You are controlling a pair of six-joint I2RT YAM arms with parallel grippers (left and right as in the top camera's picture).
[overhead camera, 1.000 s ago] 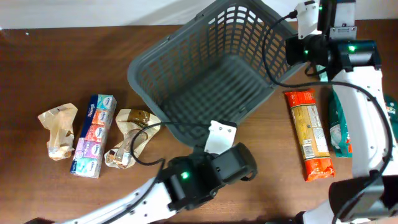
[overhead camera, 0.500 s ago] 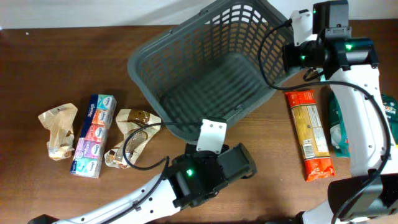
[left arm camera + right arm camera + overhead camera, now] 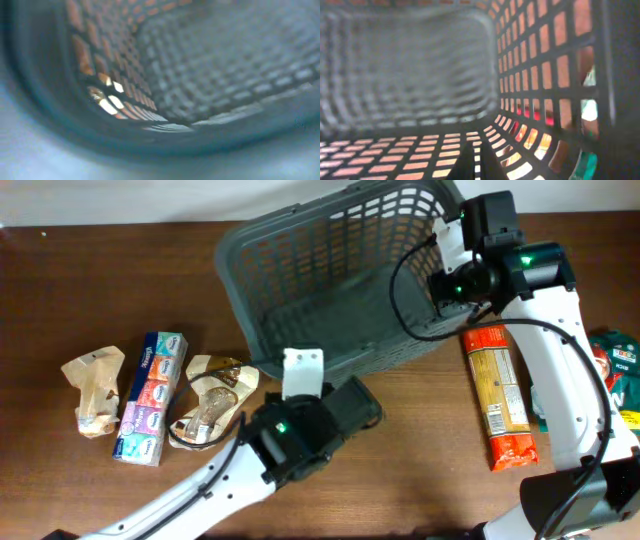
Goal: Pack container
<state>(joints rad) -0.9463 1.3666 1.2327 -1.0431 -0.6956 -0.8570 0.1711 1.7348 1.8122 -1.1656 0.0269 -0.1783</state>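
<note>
My right gripper is still in, and the container sits crooked with its side crowding the orange noodle packet. Next, the gripper comes out and pushes that side from its outer side.
The container, a large dark grey lattice basket, lies tilted at the back middle of the table. My left gripper is at its near rim; the left wrist view is a blur of the basket's inside, with the rim close along the bottom hiding my fingers. My right gripper is at the right wall. In the right wrist view its dark fingers stand nearly together on the lattice wall. The basket holds nothing.
An orange noodle packet and green packets lie at the right. A tissue multipack and two crumpled brown packets lie at the left.
The basket has swung and shifted toward the back, now sitting straighter. My left gripper moved left and toward the back with its near rim; my right gripper moved left and nearer with the right wall.
</note>
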